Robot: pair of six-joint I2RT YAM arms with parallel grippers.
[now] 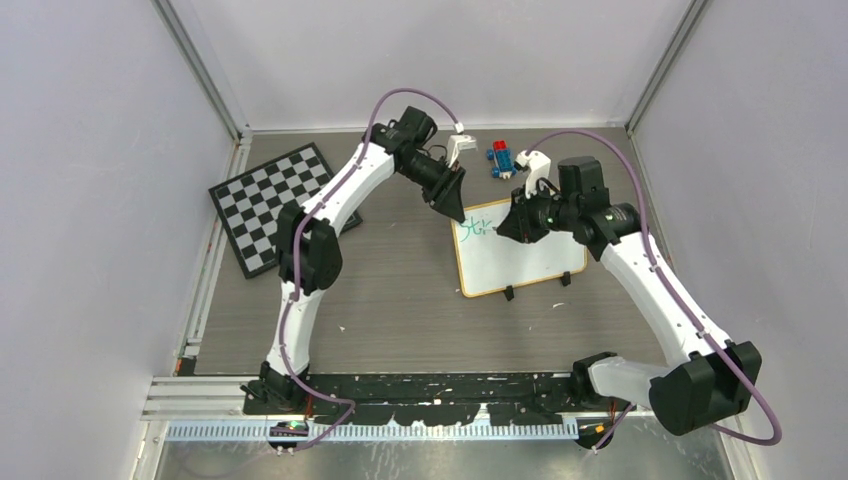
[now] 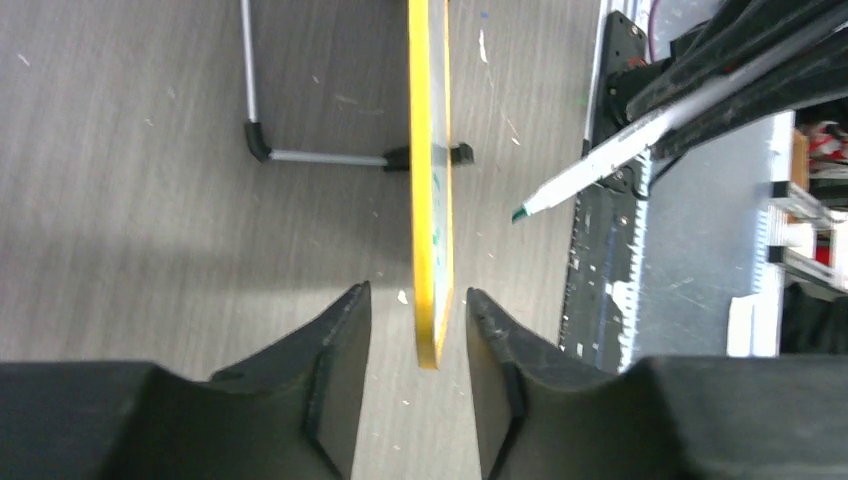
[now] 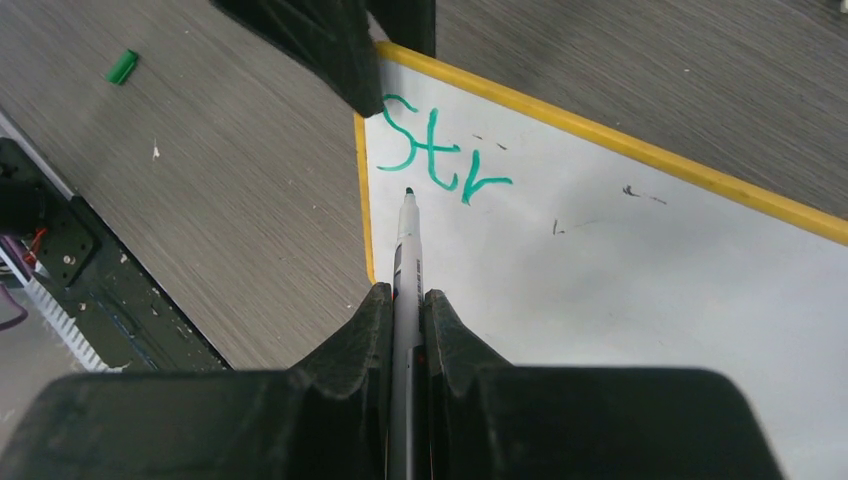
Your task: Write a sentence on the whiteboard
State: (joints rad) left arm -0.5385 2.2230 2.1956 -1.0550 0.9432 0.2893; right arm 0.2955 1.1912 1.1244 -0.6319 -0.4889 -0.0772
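Next, my left gripper closes its fingers on the whiteboard's corner (image 2: 428, 352) to hold it still before the marker writes past the "r", because its open fingers leave gaps beside the whiteboard's yellow edge (image 2: 424, 240).
The whiteboard (image 1: 525, 262) lies right of the table's middle, with a tan frame and two black clips on its near edge. Green handwriting reading "Str" (image 3: 440, 150) sits at its top left corner, also visible in the top view (image 1: 478, 228). My right gripper (image 3: 407, 295) is shut on a white marker (image 3: 405, 250) whose green tip hovers just below the "S" in the right wrist view. My left gripper (image 2: 415, 295) is open. Its jaws straddle the board's yellow-looking edge (image 2: 430, 200) with a gap on each side. The marker also shows in the left wrist view (image 2: 600, 165).
A black-and-white checkerboard (image 1: 270, 205) lies at the back left. Red and blue toy blocks (image 1: 502, 158) and a small white piece (image 1: 460, 148) sit behind the board. A green cap (image 3: 122, 66) lies on the table. The board's wire stand (image 2: 300, 157) sticks out beside it.
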